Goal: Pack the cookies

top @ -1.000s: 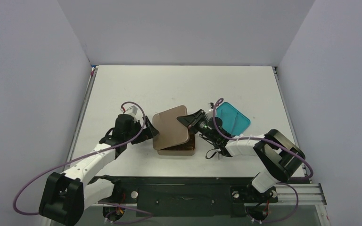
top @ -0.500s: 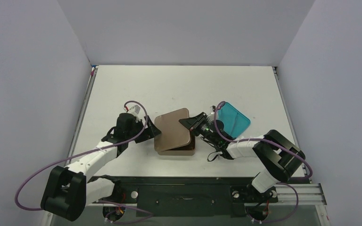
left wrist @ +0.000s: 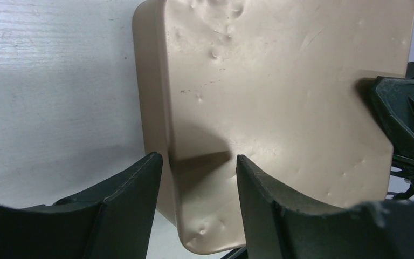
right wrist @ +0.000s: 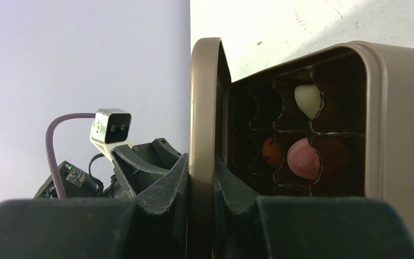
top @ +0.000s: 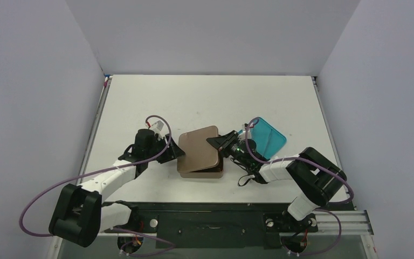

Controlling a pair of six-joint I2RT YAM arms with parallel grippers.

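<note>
The lid sits crooked, its held rim (right wrist: pixel 205 81) high above the tin, so the robot's right gripper should lower that rim square onto the tin (right wrist: pixel 375 116) and press it down.
The cookies sit in the dark tray of the brown tin (right wrist: pixel 399 118): a cream-white one (right wrist: pixel 307 100), an orange one (right wrist: pixel 271 152), a pink one (right wrist: pixel 303 159) and a dark brown one (right wrist: pixel 331 156). The tan lid (top: pixel 199 148) lies tilted over the tin and hides them from above. My right gripper (right wrist: pixel 200 162) is shut on the lid's right rim (right wrist: pixel 202 108); it also shows in the top view (top: pixel 219 143). My left gripper (left wrist: pixel 194 159) is open, its fingers straddling the lid's left edge (left wrist: pixel 161 108) without pinching it; it also shows in the top view (top: pixel 177 154).
A teal square plate (top: pixel 267 135) lies just right of the tin, behind my right arm. The tin's base wall (top: pixel 207 172) shows under the lid's near edge. White table (top: pixel 205 97) stretches behind the tin.
The lid has come down flatter over the tin and shifted slightly right. My left gripper has moved right up to the lid's left edge. My right gripper keeps its hold.
</note>
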